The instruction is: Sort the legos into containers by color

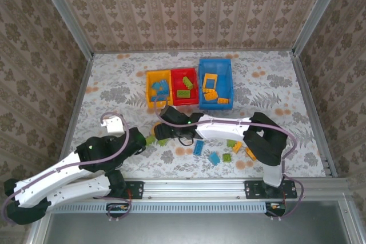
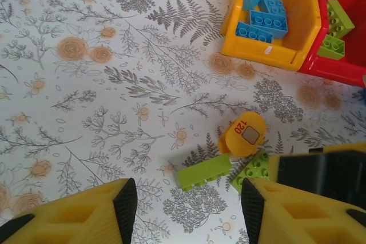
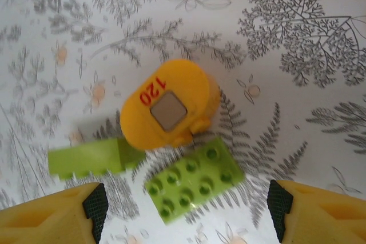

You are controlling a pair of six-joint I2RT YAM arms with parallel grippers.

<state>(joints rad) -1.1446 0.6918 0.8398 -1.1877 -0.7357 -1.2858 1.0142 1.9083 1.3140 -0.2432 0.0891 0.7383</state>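
The orange rounded piece (image 3: pixel 169 106) sits too close to both light green legos by my left gripper, so my right gripper should move the orange piece to the blue bin (image 1: pixel 217 78) first.
Two light green legos lie close together on the table: a flat studded brick (image 3: pixel 194 180) and a brick on its side (image 3: pixel 91 160), with an orange rounded piece marked 120 (image 3: pixel 168 106) touching them. My right gripper (image 3: pixel 186 210) hangs open just above the studded brick (image 2: pixel 254 167), a finger on either side. My left gripper (image 2: pixel 189 207) is open too, near the side-lying brick (image 2: pixel 203 171). In the top view both grippers (image 1: pixel 143 141) (image 1: pixel 159 135) meet at these bricks (image 1: pixel 150 139). The yellow bin (image 2: pixel 269 58) holds blue bricks (image 2: pixel 263 15); the red bin (image 2: pixel 337 70) holds green ones (image 2: pixel 337 27).
At the back stand the yellow bin (image 1: pixel 148 90), the red bin (image 1: pixel 184 102) and the larger blue bin (image 1: pixel 230 81), which holds orange pieces. Loose blue (image 1: pixel 198 148), green (image 1: pixel 227 157) and orange (image 1: pixel 250 152) legos lie under the right arm.
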